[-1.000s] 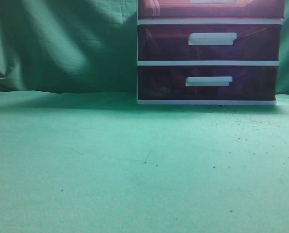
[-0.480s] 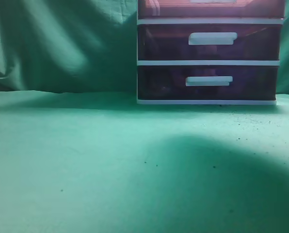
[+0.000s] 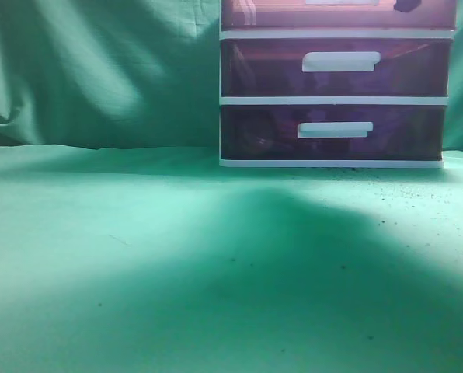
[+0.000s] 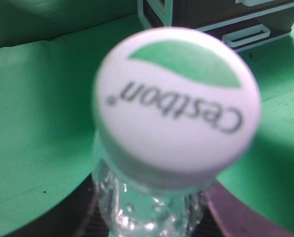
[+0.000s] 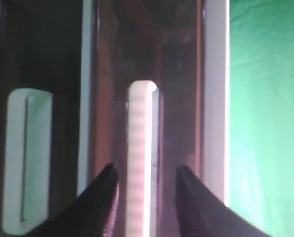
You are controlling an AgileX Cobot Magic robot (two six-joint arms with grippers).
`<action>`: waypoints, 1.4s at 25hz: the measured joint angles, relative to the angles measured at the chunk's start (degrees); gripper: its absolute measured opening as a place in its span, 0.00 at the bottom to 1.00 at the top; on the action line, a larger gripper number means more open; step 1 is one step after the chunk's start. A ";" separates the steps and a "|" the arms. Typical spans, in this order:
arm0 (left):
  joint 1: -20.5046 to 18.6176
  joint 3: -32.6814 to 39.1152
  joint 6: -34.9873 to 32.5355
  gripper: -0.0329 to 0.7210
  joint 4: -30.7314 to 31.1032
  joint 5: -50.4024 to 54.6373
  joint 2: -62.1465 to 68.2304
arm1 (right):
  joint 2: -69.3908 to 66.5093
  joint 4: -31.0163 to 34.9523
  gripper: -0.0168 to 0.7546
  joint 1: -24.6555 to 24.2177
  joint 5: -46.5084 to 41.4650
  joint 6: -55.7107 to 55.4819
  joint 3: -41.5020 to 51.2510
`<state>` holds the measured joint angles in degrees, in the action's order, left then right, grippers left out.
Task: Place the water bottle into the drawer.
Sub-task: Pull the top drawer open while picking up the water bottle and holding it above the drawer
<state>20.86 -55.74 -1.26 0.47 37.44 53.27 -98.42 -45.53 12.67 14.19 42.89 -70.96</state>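
Note:
My gripper is about to pull the pinkish-red drawer [image 3: 336, 15], and a white part of the drawer frame [image 3: 336, 34] separates it from those below. The pinkish-red drawer will slide straight out alone when I pull.
The water bottle [image 4: 176, 103] is clear plastic with a white "Cestbon" cap and fills the left wrist view. My left gripper [image 4: 152, 217] is shut on its neck, with a dark finger on each side. It is held above the green cloth, in front of the drawer unit [image 4: 211, 15]. The drawer [image 3: 278, 14] is pinkish-red, at the top of the unit, and looks closed. In the right wrist view my right gripper [image 5: 146, 173] is open, one finger on each side of the white handle [image 5: 142, 123] of the drawer [image 5: 179, 74]. Its dark tip [image 3: 406, 6] shows at the exterior view's top edge.
Two darker purple drawers [image 3: 332, 70] [image 3: 332, 132] with white bar handles sit below the top one in the white frame. Green cloth covers the table [image 3: 138, 256] and hangs behind it. A broad shadow lies across the table's middle and right.
A large shadow has spread over the table from the right toward the left. A dark gripper tip has appeared at the top drawer's right side.

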 joint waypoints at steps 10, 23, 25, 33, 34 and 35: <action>0.00 0.00 0.00 0.36 0.00 0.00 0.00 | -6.19 0.58 0.34 0.00 0.34 3.12 -5.23; 0.00 0.00 0.00 0.36 1.52 -0.04 0.00 | -6.11 5.66 0.13 0.00 1.26 4.26 -5.09; 0.00 0.00 0.00 0.36 1.52 -0.04 0.00 | -4.37 5.66 0.13 0.00 1.13 4.26 -3.06; 0.00 0.00 0.00 0.36 1.52 -0.04 0.00 | 7.31 5.78 0.13 1.49 0.61 4.26 10.57; 0.00 0.00 0.00 0.36 1.52 -0.04 0.00 | 9.14 5.86 0.13 1.97 0.51 4.26 12.57; 0.00 0.00 0.00 0.36 1.52 -0.04 0.00 | 10.82 5.90 0.13 2.52 0.40 4.16 14.42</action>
<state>20.86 -55.74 -1.26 1.99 37.40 53.27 -87.59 -39.64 15.19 14.59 47.05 -56.55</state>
